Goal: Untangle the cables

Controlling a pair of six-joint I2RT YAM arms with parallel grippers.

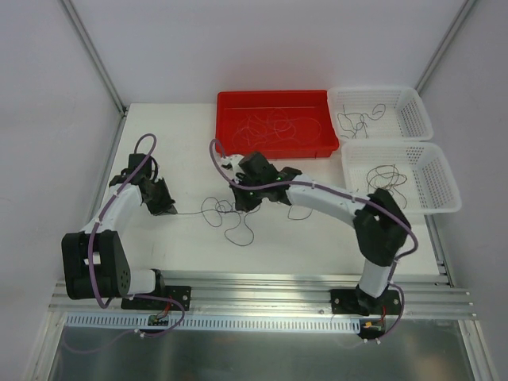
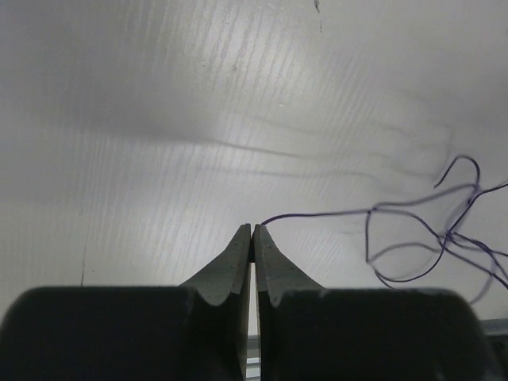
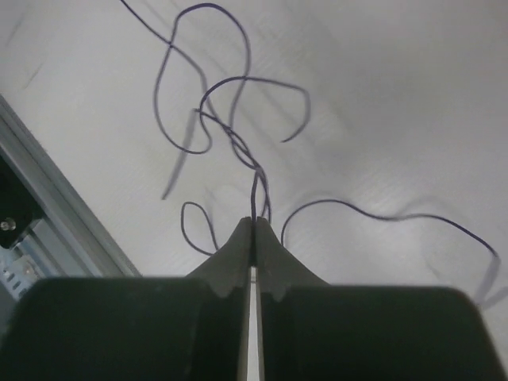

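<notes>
The piece of cable runs taut (image 1: pixel 189 213) from my left gripper into the knot, so next my right gripper raises the cable loops (image 1: pixel 223 209) for my left gripper to take near the knot.
The cables (image 1: pixel 214 210) are thin purple strands lying in loose loops on the white table between the two arms. My left gripper (image 1: pixel 168 208) sits at their left and is shut on the end of one strand, which runs taut to the right toward the knot (image 2: pixel 448 236). In the left wrist view the left gripper (image 2: pixel 253 231) has its tips pressed together on that strand. My right gripper (image 1: pixel 244 202) is at the right side of the tangle. In the right wrist view the right gripper (image 3: pixel 255 221) is shut on strands that lead up into the loops (image 3: pixel 230 135).
A red tray (image 1: pixel 274 149) holding more thin wires stands at the back centre. Two white baskets (image 1: pixel 414 119) (image 1: pixel 441 189) with a few wires each stand at the back right. An aluminium rail (image 3: pixel 55 206) runs along the table's near edge.
</notes>
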